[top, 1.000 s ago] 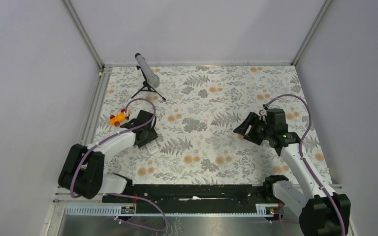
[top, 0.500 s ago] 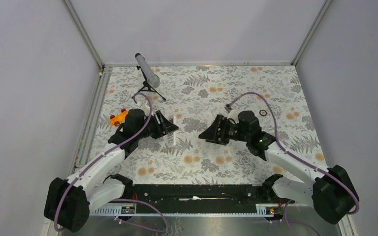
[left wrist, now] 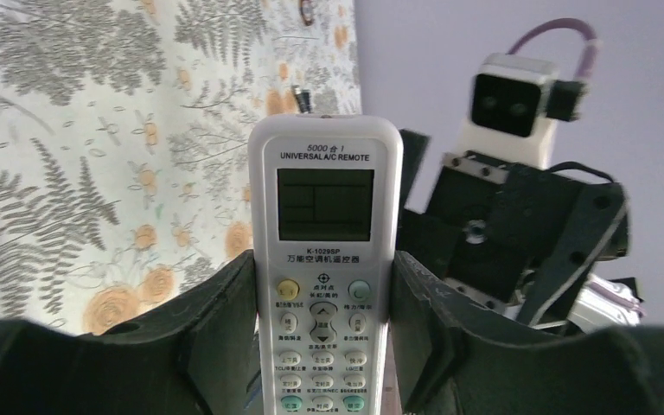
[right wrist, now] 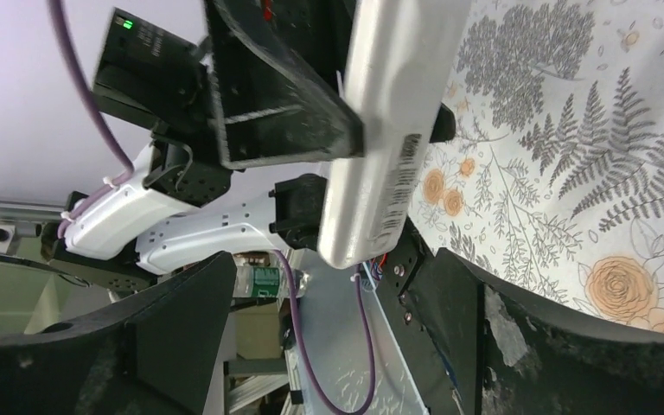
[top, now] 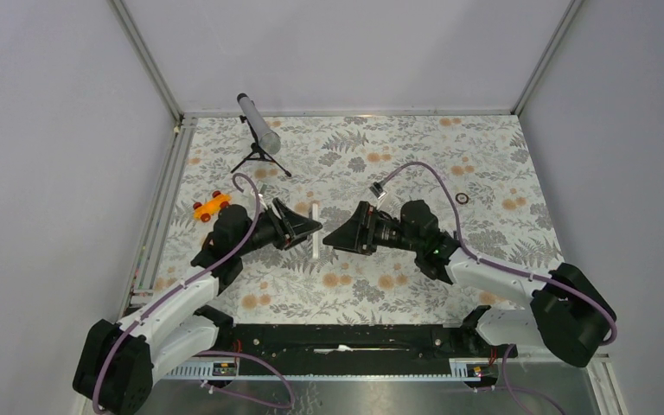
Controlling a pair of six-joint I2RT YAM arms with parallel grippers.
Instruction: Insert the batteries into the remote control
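My left gripper spans the remote control's long sides [left wrist: 396, 203] and its back stands upright, so next my right gripper steadies it while my left gripper regrips front to back [left wrist: 322, 259].
My left gripper [top: 309, 227] [left wrist: 324, 285] is shut on the remote control [top: 314, 232] [left wrist: 326, 225] and holds it off the mat near the middle. The remote's button face and screen point at the left wrist camera. My right gripper [top: 332, 239] [right wrist: 333, 294] is open and empty, facing the remote from the right, a short gap away. In the right wrist view the remote's white back [right wrist: 389, 130] shows, with a barcode label near its lower end, between the left fingers [right wrist: 277, 104]. I cannot make out the batteries in any view.
A grey tube on a black tripod [top: 258, 126] stands at the back left. An orange toy car [top: 210, 207] lies left of the left arm. A thin black ring [top: 462, 198] lies on the floral mat at the right.
Both arms have swung in toward the middle. The left gripper has carried the remote from the mat's left side to the centre. The right gripper has moved left and now faces it.
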